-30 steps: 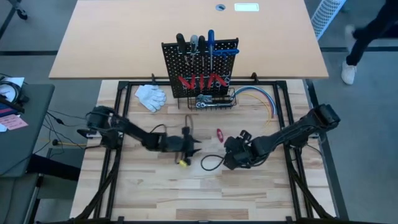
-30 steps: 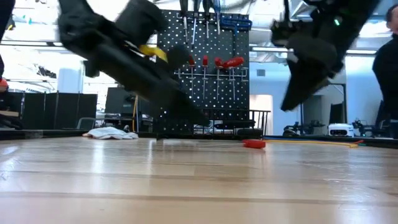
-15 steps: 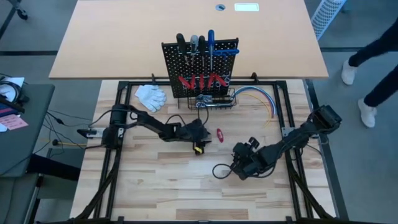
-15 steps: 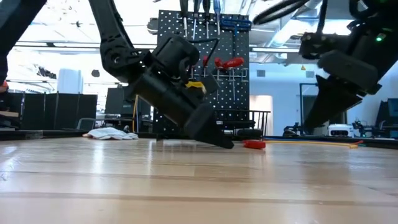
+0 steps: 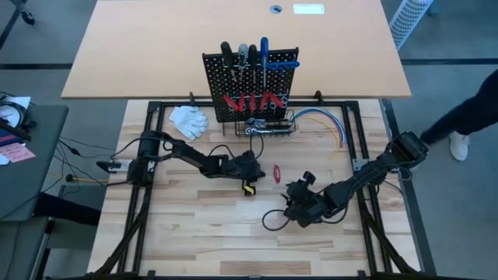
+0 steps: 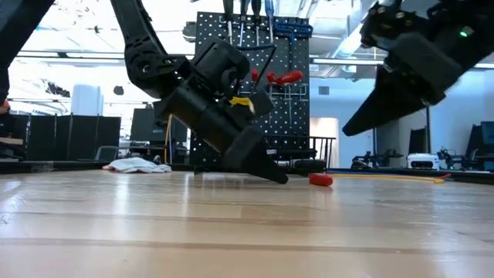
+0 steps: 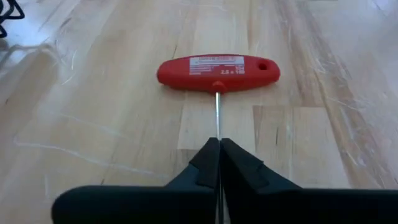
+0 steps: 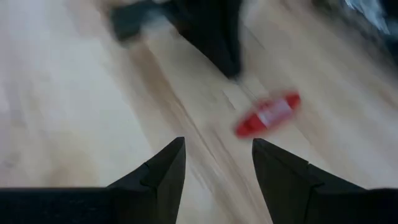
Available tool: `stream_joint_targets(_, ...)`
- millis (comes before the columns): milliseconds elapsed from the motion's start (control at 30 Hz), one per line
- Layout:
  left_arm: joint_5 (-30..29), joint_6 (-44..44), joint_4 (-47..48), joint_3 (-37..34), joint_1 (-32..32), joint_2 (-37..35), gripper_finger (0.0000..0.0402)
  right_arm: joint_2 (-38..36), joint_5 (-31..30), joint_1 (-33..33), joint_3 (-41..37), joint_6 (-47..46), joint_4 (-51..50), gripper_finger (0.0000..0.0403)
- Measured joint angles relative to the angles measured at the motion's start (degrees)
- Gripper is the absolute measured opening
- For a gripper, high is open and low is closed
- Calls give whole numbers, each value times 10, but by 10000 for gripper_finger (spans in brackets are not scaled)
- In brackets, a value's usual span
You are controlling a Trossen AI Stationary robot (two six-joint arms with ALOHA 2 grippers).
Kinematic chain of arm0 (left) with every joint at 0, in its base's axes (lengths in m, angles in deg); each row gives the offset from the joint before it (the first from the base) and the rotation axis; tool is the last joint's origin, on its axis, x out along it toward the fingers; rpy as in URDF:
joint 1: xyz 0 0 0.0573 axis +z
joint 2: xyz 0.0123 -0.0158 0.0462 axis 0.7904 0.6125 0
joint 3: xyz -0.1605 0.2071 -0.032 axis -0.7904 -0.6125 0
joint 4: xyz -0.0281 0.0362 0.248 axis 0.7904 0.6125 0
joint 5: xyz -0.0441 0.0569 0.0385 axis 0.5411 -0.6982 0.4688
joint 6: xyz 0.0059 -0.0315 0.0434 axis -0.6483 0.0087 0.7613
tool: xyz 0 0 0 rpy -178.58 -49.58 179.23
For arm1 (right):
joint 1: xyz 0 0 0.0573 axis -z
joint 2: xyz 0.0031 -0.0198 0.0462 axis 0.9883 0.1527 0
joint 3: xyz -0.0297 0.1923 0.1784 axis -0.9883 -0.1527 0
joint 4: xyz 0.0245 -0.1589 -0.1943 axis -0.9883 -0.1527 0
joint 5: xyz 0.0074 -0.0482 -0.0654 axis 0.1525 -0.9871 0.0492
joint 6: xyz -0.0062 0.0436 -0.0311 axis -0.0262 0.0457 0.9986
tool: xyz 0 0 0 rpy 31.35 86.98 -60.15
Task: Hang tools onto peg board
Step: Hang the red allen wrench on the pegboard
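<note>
My gripper will lower the red T-handled tool (image 5: 277,173) in and the tool will hang by its handle, as a metal ring (image 5: 284,100) sits empty beside the hanging red handles.
A red T-handled tool (image 7: 217,68) lies flat on the wooden table, right of centre (image 5: 275,171). My left gripper (image 7: 219,148) is low over the table just left of it (image 5: 261,173), shut on its thin metal shaft. My right gripper (image 8: 216,163) hovers open above the table to the near right (image 5: 291,194), pointing toward the red tool (image 8: 267,116) with nothing between its fingers. The peg board (image 5: 250,85) stands at the table's far edge, with screwdrivers and red-handled tools hanging on it. My left gripper pinches the red tool's metal shaft (image 7: 217,127) partway along, between its two fingertips. The fingers slant down from the table's left and run in line with the shaft. The red handle (image 7: 217,68) rests on the table beyond the fingertips.
White gloves (image 5: 188,120) lie left of the peg board. A black wire basket (image 5: 268,126) holding a chrome tool sits at the board's base. A bundle of coloured cables (image 5: 323,120) curves to its right. A black cable (image 5: 272,218) loops out from my right arm beside its gripper.
My left gripper has gone toward the table's right and far side, down to the red tool, and now stands at its shaft. My right gripper has shifted a little toward the near edge.
</note>
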Motion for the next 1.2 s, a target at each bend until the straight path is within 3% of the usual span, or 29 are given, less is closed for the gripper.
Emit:
stream_joint_targets(267,45,-2,31,-74,2,-113,1,0,-2,-4,-89,215,230,191)
stream_joint_targets(400,124,6,18,-132,2,-202,1,0,7,26,-103,303,297,191)
stream_joint_targets(533,196,-9,-1,-193,1,-268,1,2,89,58,-90,507,381,191)
stream_joint_targets(633,237,-23,-50,-233,1,-306,0,5,98,67,-66,661,436,191)
stream_joint_targets(833,304,-58,-141,-281,0,-339,0,28,125,76,5,915,442,191)
stream_joint_targets(1033,318,-62,-176,-283,-21,-342,0,93,131,101,73,975,439,186)
stream_joint_targets(1200,318,-60,-182,-283,-31,-342,0,110,131,98,99,976,438,140)
